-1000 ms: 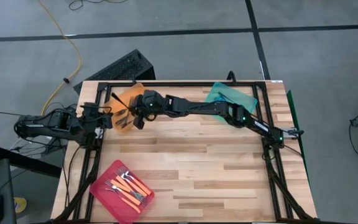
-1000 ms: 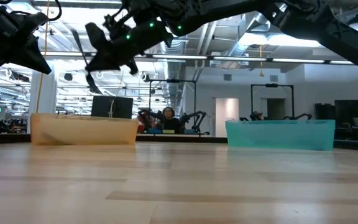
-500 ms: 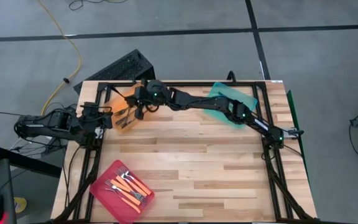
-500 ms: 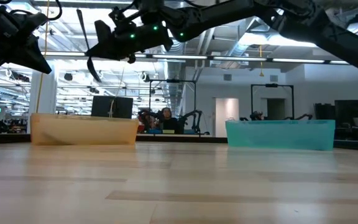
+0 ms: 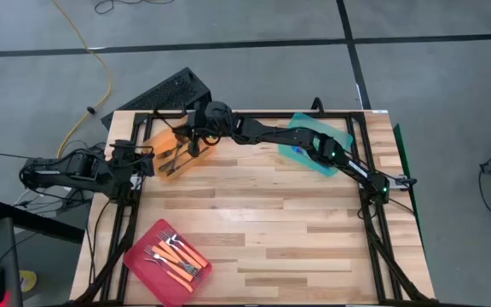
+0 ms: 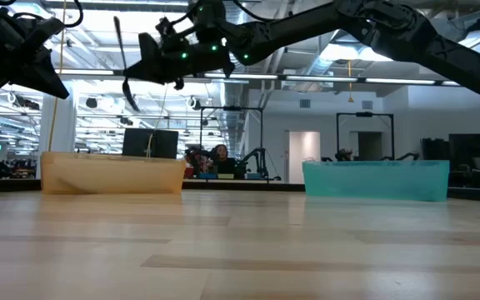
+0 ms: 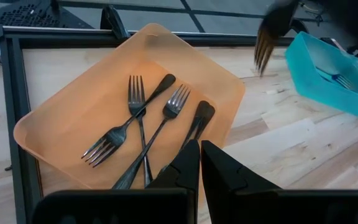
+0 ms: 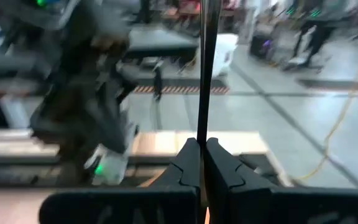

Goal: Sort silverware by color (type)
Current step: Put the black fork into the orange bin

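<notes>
I should tip my level right gripper down toward the orange tray point(image 5: 175, 157) and slant the fork before I let go, because the dark fork point(image 6: 119, 37) stands almost upright across the gripper.
My right gripper point(image 5: 199, 139) reaches across the table. It hovers over the translucent orange tray point(image 5: 162, 136) at the far left, shut on a dark fork point(image 6: 122, 54). In the low view the fork stands nearly upright with its tines point(image 6: 131, 96) down. The tines also show in the left wrist view point(image 7: 265, 48). Several dark forks point(image 7: 143, 127) lie flat on the orange tray's floor. My left gripper point(image 7: 199, 163) is shut and empty at the tray's left near side point(image 5: 147, 160). My right gripper pinches the dark fork's thin shaft point(image 8: 203, 134) between its two fingers. The fingers come roughly level from the table's right side and lie across the fork. The fork is clear above the orange tray, handle end point(image 6: 117, 23) up and tines hanging below.
A teal tray point(image 5: 318, 136) at the far right holds a blue-handled fork point(image 7: 339, 79). A pink tray point(image 5: 139, 247) at the near left holds orange-handled forks point(image 5: 181, 256). The black frame rails point(image 5: 254, 113) run along the table's far edge and sides. Bare wood lies in the middle.
My right gripper has moved toward the table's far edge over the orange tray and risen a little, staying shut on the dark fork. The fork has tipped from slanting to nearly upright, tines down.
</notes>
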Available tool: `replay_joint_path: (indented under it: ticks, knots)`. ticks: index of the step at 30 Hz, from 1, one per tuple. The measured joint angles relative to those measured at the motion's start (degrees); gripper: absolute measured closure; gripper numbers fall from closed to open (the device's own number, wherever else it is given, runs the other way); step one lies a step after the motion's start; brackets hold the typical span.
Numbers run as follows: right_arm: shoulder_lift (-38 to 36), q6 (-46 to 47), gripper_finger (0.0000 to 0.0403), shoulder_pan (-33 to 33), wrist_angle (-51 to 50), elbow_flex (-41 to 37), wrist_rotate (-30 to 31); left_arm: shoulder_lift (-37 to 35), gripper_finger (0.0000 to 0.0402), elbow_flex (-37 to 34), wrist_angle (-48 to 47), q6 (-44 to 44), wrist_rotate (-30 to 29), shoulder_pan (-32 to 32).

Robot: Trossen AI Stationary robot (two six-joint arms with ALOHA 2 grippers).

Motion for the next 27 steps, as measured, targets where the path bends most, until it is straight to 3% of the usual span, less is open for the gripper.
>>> replay_joint_path:
  ticks: [7, 13, 19, 23, 27]
  knots:
    - [3.22, -2.59, 0.0380, 0.45, -4.60, -0.24, -1.18, -0.01, 0.0401, 0.00, -0.20, -0.04, -0.56, -0.01]
    - [3.88, -5.12, 0.0380, 1.02, -7.90, -0.01, 2.33, -0.01, 0.0401, 0.00, -0.21, -0.02, -0.23, 0.01]
    - [3.93, -13.72, 0.0380, 0.95, -10.03, -0.04, 12.22, -0.01, 0.0401, 0.00, -0.23, -0.09, -0.35, 0.01]
    - [3.95, -16.29, 0.0380, 1.15, -11.79, -0.04, 13.85, -0.01, 0.0401, 0.00, -0.23, -0.11, -1.10, 0.01]
    - [3.95, -24.75, 0.0380, 2.10, -12.70, -0.04, 16.56, -0.01, 0.0401, 0.00, -0.20, -0.22, -1.30, 0.01]
